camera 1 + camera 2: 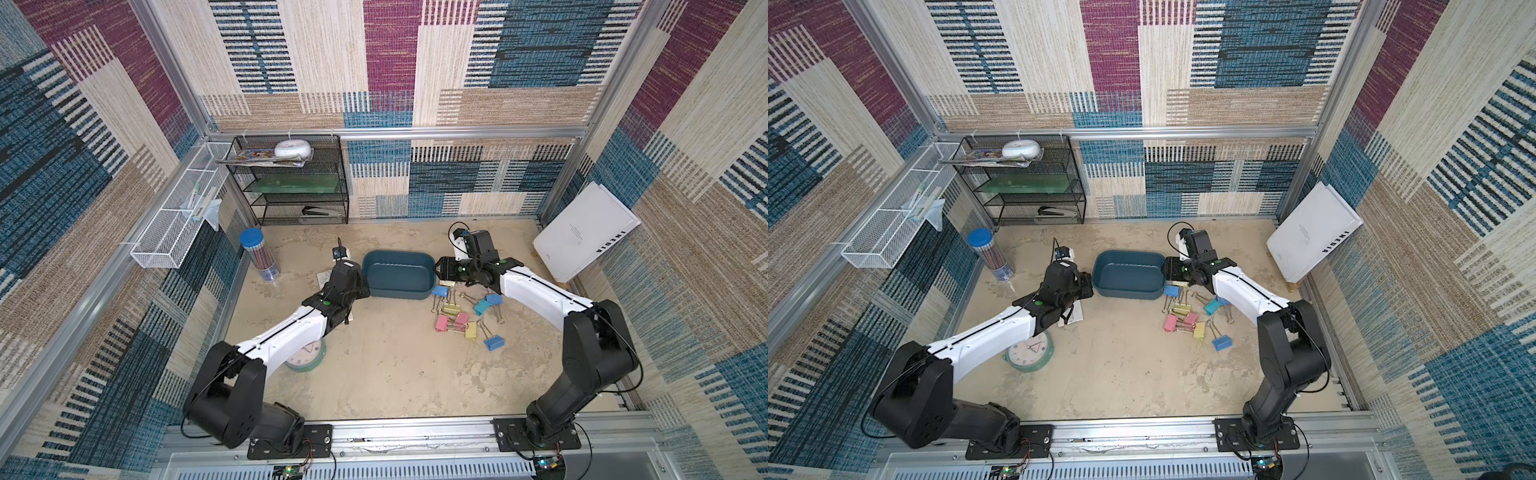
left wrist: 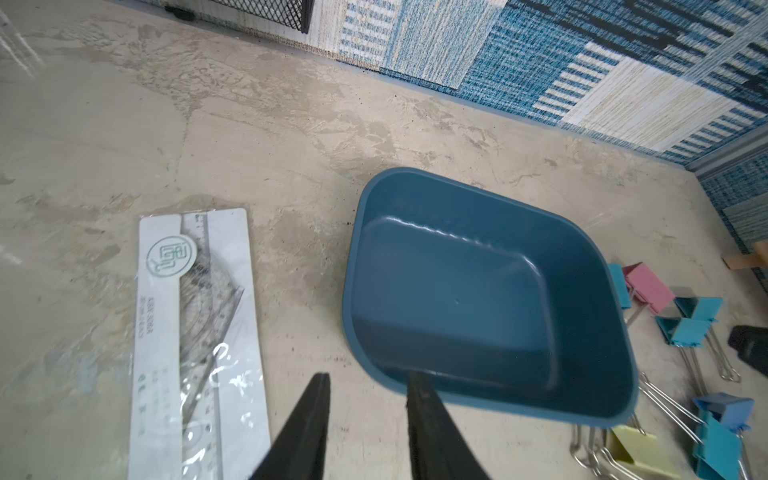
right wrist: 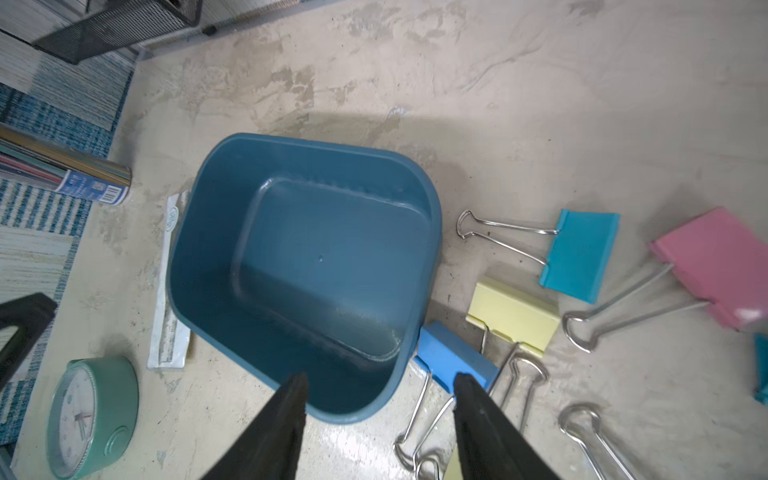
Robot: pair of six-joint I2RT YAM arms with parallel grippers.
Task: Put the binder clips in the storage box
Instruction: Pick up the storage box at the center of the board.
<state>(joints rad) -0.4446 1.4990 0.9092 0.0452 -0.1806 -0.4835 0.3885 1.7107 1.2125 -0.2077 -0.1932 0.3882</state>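
Observation:
I should pull the storage box [image 1: 398,274] to the clear front [image 1: 396,366] with my left gripper and my right gripper before I fill it, because it stands far back against the binder clips.
The storage box [image 1: 398,275], a dark teal tray, stands empty at the middle back of the table; it also shows in the other top view as the storage box [image 1: 1128,275]. Several pastel binder clips [image 1: 457,316] lie in a heap right of it. My left gripper [image 2: 369,376] is open at the box's left end with only table between its fingers; one fingertip [image 2: 415,380] overlaps the box rim [image 2: 374,365]. My right gripper [image 3: 381,377] is open over the box's right corner [image 3: 357,411], one finger above a blue clip [image 3: 451,359]. Yellow [image 3: 513,316], teal [image 3: 579,253] and pink [image 3: 715,266] clips lie beside it.
A packaged ruler set [image 2: 195,332] lies left of the box under my left wrist. A green clock [image 1: 305,359] and a pencil tube [image 1: 259,257] stand at the left. A black mesh rack [image 1: 291,183], a white wire basket [image 1: 174,224] and a leaning white book [image 1: 582,232] line the walls.

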